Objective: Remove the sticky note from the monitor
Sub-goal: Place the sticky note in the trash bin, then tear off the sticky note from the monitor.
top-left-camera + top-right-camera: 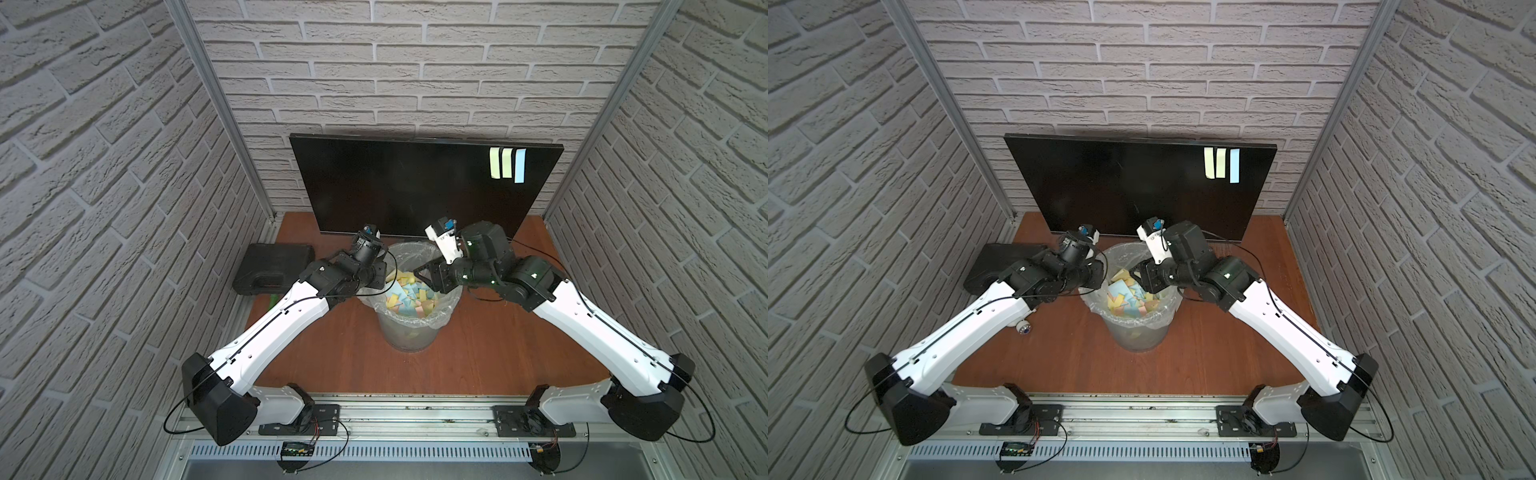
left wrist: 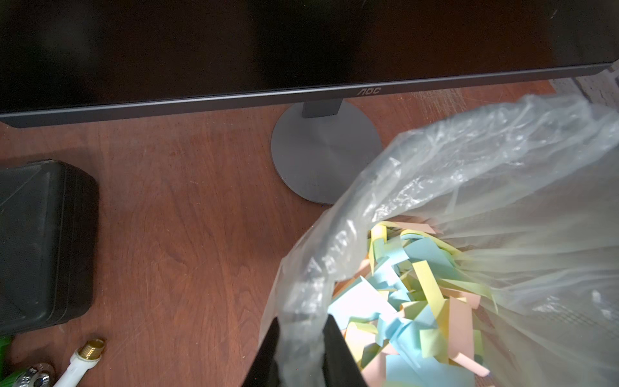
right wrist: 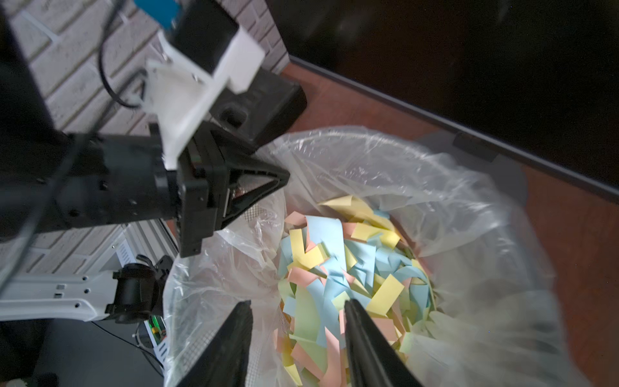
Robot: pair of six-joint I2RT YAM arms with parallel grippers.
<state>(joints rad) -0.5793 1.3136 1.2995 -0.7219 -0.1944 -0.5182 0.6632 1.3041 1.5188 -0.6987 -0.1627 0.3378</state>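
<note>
The blue sticky note's lower end [image 1: 519,178] hangs below the yellow-green sticky notes, so I should keep moving my right gripper up with open fingers and close it on that end.
The black monitor [image 1: 395,187] [image 1: 1113,187] stands at the back of the table. Two yellow-green sticky notes [image 1: 494,163] [image 1: 506,162] and a blue sticky note [image 1: 519,165] [image 1: 1234,165] cling to its upper right corner. Both arms are far below them, at the lined bin [image 1: 409,332]. My left gripper [image 2: 303,321] [image 1: 386,276] is shut on the clear plastic liner [image 2: 502,167] at the bin's left rim. My right gripper [image 3: 298,303] [image 1: 424,276] hangs open over the bin's mouth, with nothing between its fingers. Loose coloured notes [image 3: 335,268] fill the bin.
A black plastic case [image 1: 272,268] [image 2: 40,248] lies left of the bin. The monitor's round grey foot [image 2: 321,154] sits just behind the bin. A white tube with a brass fitting [image 2: 87,351] lies near the case. Brick walls close in three sides.
</note>
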